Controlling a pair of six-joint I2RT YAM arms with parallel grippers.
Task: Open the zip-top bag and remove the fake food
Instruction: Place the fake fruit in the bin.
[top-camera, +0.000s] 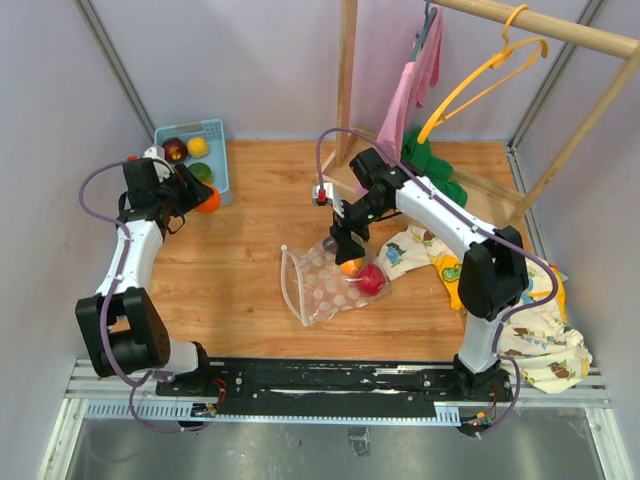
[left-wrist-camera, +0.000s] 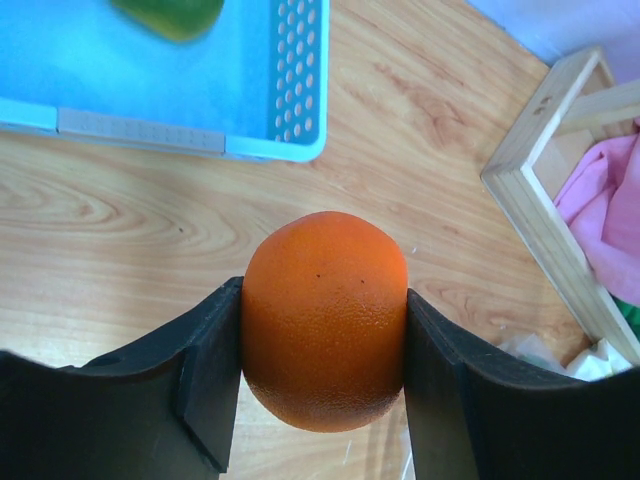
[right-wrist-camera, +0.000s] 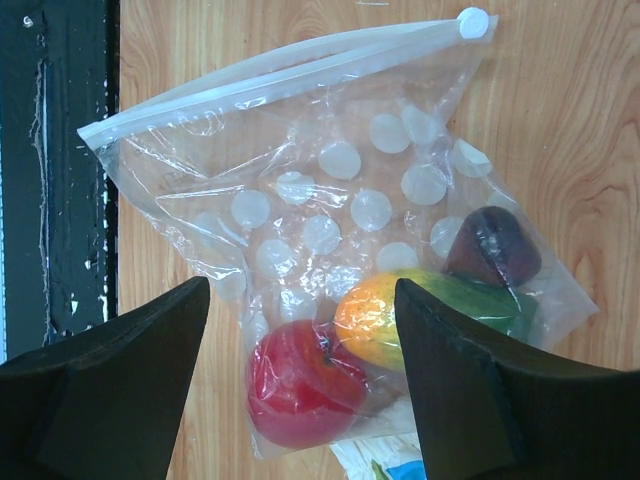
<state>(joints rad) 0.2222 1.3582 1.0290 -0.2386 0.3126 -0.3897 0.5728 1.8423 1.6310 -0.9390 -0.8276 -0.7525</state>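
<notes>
The blue basket's bottom (left-wrist-camera: 95, 65) is open beside the green fruit, so my left gripper carries on moving the orange over the basket's rim (left-wrist-camera: 140, 130) until it can release there.
The clear zip-top bag (top-camera: 312, 290) lies flat on the wooden table, its white zip strip (right-wrist-camera: 270, 75) ending at a round slider (right-wrist-camera: 472, 22). Inside it, fake food bunches at one corner: a red apple (right-wrist-camera: 305, 385), an orange-green fruit (right-wrist-camera: 385, 320) and a dark purple piece (right-wrist-camera: 495, 245). My right gripper (right-wrist-camera: 300, 290) hovers open over the bag, its fingers apart from the fake food inside. My left gripper (left-wrist-camera: 322, 300) is shut on an orange (left-wrist-camera: 325, 320), held well above the table beside the blue basket (top-camera: 222, 160).
The basket (left-wrist-camera: 300, 100) holds a dark red (top-camera: 175, 149), a yellow (top-camera: 198, 146) and a green fruit (top-camera: 201, 171). A wooden rack (top-camera: 346, 80) with hangers, pink cloth (top-camera: 405, 100) and a green garment (top-camera: 430, 165) stands behind. Cartoon-print cloth (top-camera: 540, 335) lies right.
</notes>
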